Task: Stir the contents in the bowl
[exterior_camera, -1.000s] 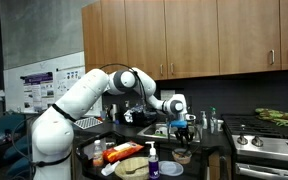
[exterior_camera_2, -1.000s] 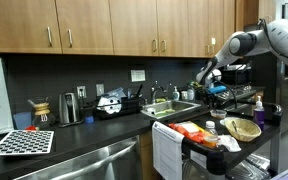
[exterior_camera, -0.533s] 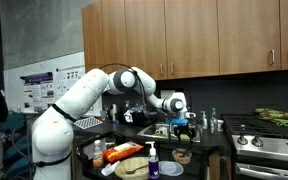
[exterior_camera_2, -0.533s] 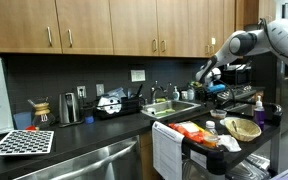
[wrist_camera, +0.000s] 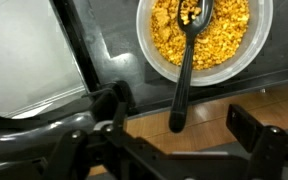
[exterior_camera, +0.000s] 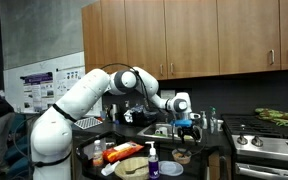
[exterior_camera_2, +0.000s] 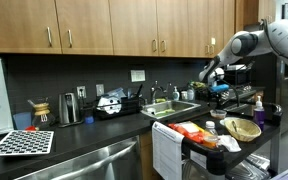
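I need to keep my gripper at this angle and go lower before closing to stir, because only the end (wrist_camera: 178,120) of the spoon's handle (wrist_camera: 183,88) reaches between my open fingers.
In the wrist view the bowl (wrist_camera: 154,58) shows a pale rim and sits on the black counter, filled with yellow-orange grainy contents (wrist_camera: 224,35). A black spoon (wrist_camera: 185,70) lies in it, scoop in the contents and handle leaning over the rim towards me. My gripper (wrist_camera: 180,114) is open just above the handle's end; its fingers (wrist_camera: 114,103) stand wide on both sides and do not touch the spoon. In an exterior view the gripper (exterior_camera: 188,126) hovers over the small bowl (exterior_camera: 182,156) at the counter's front.
A pale sink basin (wrist_camera: 24,60) lies beside the bowl across a dark counter strip. The counter edge runs right under the bowl, with wooden floor (wrist_camera: 204,110) below. A soap bottle (exterior_camera: 152,157), a blue-grey dish (exterior_camera: 171,169), a stove (exterior_camera: 269,142) and a wicker basket (exterior_camera_2: 242,128) stand nearby.
The gripper has opened and let go of the spoon, which now rests in the bowl. The hand has drawn slightly up and away from the bowl.
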Controlling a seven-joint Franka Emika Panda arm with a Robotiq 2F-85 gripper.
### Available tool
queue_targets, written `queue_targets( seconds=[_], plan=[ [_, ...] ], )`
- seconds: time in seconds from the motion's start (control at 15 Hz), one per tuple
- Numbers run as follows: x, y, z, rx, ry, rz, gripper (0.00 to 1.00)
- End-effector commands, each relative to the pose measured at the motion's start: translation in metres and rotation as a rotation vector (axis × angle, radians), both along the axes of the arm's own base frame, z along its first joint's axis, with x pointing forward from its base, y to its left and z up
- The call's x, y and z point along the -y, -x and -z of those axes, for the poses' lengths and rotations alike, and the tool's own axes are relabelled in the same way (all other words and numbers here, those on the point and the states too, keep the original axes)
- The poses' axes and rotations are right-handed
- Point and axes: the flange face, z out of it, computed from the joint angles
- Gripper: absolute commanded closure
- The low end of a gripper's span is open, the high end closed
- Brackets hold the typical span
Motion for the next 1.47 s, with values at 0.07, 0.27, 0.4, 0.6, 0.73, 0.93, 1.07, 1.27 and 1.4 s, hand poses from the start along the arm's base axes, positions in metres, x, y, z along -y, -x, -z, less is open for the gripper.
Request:
queue_targets(
  seconds=[0.07,0.27,0.4,0.6,0.73,0.93,1.07,1.27,1.4],
  plan=[
    [-0.002,-0.004,0.013,-0.018,-0.039,-0.015,0.00],
    [-0.009,-0.008,0.021,-0.025,-0.047,-0.022,0.00],
    [-0.012,-0.011,0.024,-0.030,-0.053,-0.023,0.25],
    [-0.014,-0.014,0.026,-0.034,-0.053,-0.029,0.46],
    [-0.012,-0.014,0.025,-0.036,-0.053,-0.027,0.63],
    [-0.009,-0.013,0.023,-0.035,-0.052,-0.022,0.85],
    [-0.006,-0.012,0.021,-0.031,-0.053,-0.017,0.99],
    [-0.005,-0.012,0.018,-0.017,-0.054,-0.015,0.95],
    [-0.007,-0.013,0.016,-0.007,-0.052,-0.019,0.95]
  ],
)
